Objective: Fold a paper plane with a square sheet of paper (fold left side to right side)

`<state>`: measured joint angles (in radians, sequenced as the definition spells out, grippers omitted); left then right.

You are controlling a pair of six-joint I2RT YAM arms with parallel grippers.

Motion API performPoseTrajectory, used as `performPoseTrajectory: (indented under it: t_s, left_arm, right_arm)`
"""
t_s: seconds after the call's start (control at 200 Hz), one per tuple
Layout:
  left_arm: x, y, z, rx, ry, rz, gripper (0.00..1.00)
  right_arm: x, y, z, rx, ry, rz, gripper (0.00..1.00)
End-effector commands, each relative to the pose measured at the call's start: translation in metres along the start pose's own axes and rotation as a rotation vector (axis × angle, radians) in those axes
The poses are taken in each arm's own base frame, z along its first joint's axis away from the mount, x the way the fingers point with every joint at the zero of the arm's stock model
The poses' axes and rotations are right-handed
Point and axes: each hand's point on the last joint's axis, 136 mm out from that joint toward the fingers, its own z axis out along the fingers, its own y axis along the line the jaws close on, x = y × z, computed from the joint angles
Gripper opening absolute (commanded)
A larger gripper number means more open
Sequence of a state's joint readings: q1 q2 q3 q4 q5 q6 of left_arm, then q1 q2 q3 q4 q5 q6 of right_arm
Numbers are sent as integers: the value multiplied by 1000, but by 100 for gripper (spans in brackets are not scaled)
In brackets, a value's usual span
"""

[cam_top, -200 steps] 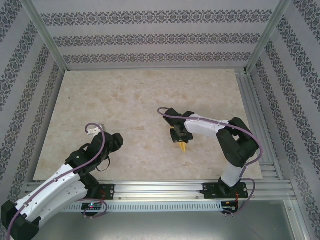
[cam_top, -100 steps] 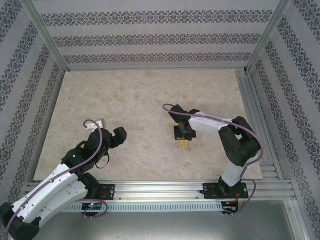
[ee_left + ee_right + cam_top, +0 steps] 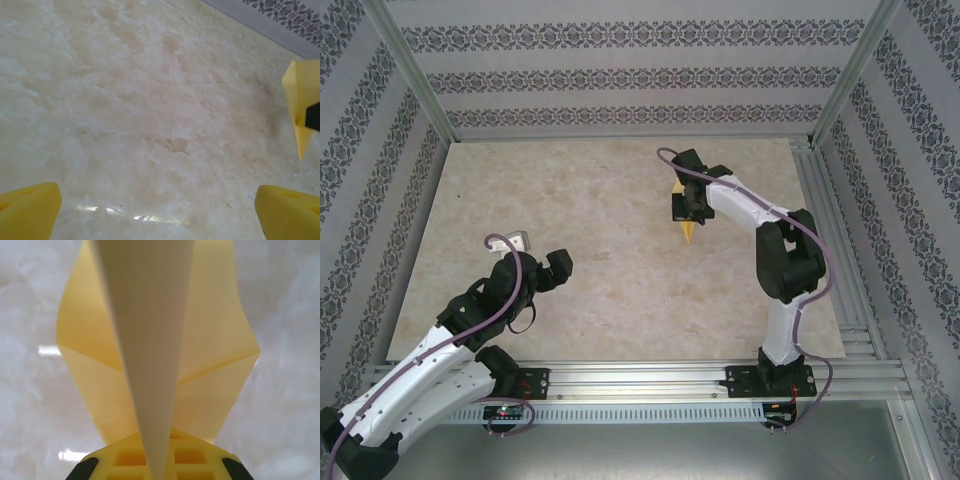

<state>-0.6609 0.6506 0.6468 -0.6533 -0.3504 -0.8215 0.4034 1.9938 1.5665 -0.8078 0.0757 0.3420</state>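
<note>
The paper plane hangs by its centre fold over the table's clear far middle, so the robot's right gripper should keep bringing it down until it rests there.
The paper plane is a narrow yellow-orange dart, and it hangs tip toward the near edge from my right gripper, which is shut on it over the far middle of the table. In the right wrist view its pale centre fold runs up from between the yellow pads, with the wings spread to both sides. My left gripper is open over the near left of the table, holding nothing. Its yellow fingertips stand wide apart over bare marble, and the paper plane shows at that view's right edge.
The marble-patterned table top is bounded by patterned walls and aluminium posts. A metal rail runs along the near edge, carrying both arm bases. A rail also runs along the table's right side.
My right gripper has carried the paper plane from the table's middle toward the far side. My left gripper has opened wide and risen slightly.
</note>
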Motion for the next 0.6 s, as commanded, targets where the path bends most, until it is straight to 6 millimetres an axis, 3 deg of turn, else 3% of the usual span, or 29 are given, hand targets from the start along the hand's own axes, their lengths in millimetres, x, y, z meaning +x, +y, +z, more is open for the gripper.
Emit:
performPoseTrajectory:
  t_s: [0.0,0.245,0.594]
  left_arm:
    - [-5,3,-4,-30,7,42,100]
    - [1,-1,2,-44,60,77,100]
    - [2,-9,4,-15,78,68,100]
  right_arm:
    - [-15,-6,19,16,46,-33,4]
    - [-54,-14,47,85,68,-54,5]
    - [-60,-21,82,70,130,-24,7]
